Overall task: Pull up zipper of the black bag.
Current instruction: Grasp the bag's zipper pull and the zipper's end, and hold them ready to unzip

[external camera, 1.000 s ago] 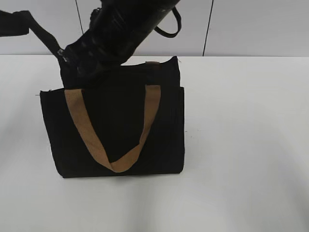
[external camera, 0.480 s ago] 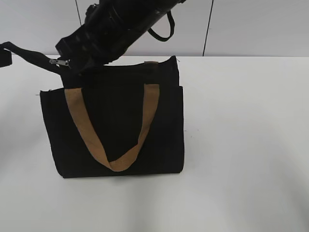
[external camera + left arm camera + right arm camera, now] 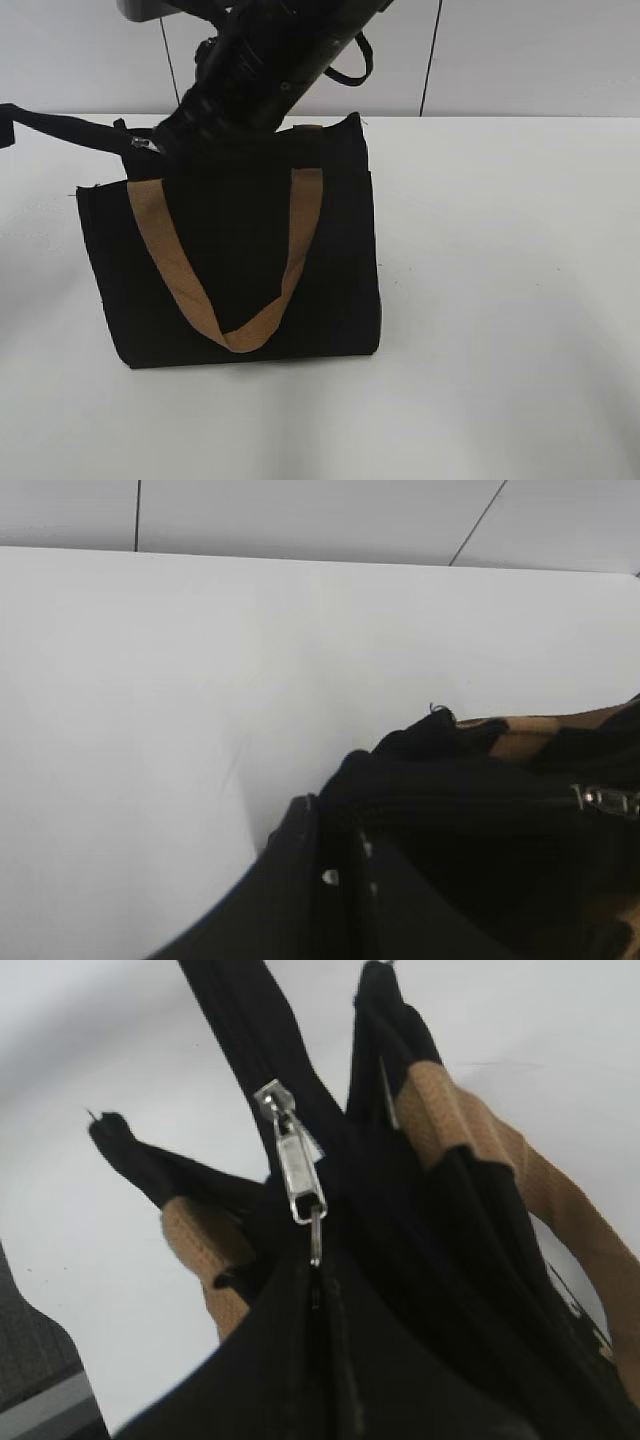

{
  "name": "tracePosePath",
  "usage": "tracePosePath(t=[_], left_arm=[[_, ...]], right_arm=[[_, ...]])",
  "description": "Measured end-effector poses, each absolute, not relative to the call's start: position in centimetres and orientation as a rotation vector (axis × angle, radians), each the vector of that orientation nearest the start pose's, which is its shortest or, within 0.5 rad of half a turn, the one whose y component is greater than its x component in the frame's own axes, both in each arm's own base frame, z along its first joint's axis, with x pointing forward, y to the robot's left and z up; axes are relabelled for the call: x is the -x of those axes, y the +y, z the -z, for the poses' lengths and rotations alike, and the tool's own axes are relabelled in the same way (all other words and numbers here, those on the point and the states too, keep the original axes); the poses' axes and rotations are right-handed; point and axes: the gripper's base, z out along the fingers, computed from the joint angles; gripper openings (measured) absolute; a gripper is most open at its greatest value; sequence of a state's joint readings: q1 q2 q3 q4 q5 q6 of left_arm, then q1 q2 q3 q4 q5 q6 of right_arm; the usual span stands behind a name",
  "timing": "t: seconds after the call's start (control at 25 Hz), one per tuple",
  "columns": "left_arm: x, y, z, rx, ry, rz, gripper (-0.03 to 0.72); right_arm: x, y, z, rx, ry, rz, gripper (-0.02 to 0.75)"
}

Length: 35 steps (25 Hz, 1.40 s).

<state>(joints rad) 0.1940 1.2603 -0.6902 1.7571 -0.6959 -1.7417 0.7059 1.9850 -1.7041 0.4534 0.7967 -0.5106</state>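
Note:
The black zip tail is pulled tight to the silver zipper, so my right gripper should go on pulling the ring tab until the zipper gets to the bag's far end.
The black bag stands on the white table with a tan handle hanging down its front. My right arm reaches across from the top right to the bag's top left corner. My right gripper is shut on the ring tab of the silver zipper, which also shows in the exterior view. My left gripper is shut on the black zip tail of the bag and stretches it out to the left, with only the gripper's tip visible at the exterior view's left edge.
The white table stretches right of and in front of the bag. A grey panelled wall stands behind it. The right arm's black body hangs over the bag's top left.
The right gripper has moved down and slightly right with the zipper. The left gripper has lowered the zip tail. The bag has shifted a little left.

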Motion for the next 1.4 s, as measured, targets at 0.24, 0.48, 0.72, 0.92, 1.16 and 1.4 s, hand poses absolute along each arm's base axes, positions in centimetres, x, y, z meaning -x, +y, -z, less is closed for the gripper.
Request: tracePosePath(t=[0.24, 0.48, 0.72, 0.92, 1.16, 1.4], left_arm=[[-24.3, -0.9, -25.6, -0.221, 2.117, 0.581, 0.021], [-24.3, -0.9, -25.6, -0.219, 2.117, 0.577, 0.021], [-24.4, -0.9, -25.6, -0.214, 2.120, 0.572, 0.021], [-24.5, -1.0, -25.3, -0.222, 2.130, 0.598, 0.021], [-24.7, -0.7, -25.1, -0.197, 2.138, 0.569, 0.277], [-24.9, -0.7, -24.9, -0.163, 2.144, 0.466, 0.438]], right_arm=[[-32.6, 29.9, -27.1, 1.262, 2.290, -0.501, -0.015], [-34.1, 25.0, -28.8, 1.215, 2.399, -0.458, -0.015], [-35.0, 21.1, -29.3, 1.210, 2.506, -0.430, -0.015], [-34.9, 19.5, -30.3, 1.185, 2.524, -0.446, -0.015], [-34.2, 18.7, -31.9, 1.149, 2.524, -0.434, 0.260], [-33.5, 18.2, -33.5, 1.123, 2.496, -0.423, 0.615]])
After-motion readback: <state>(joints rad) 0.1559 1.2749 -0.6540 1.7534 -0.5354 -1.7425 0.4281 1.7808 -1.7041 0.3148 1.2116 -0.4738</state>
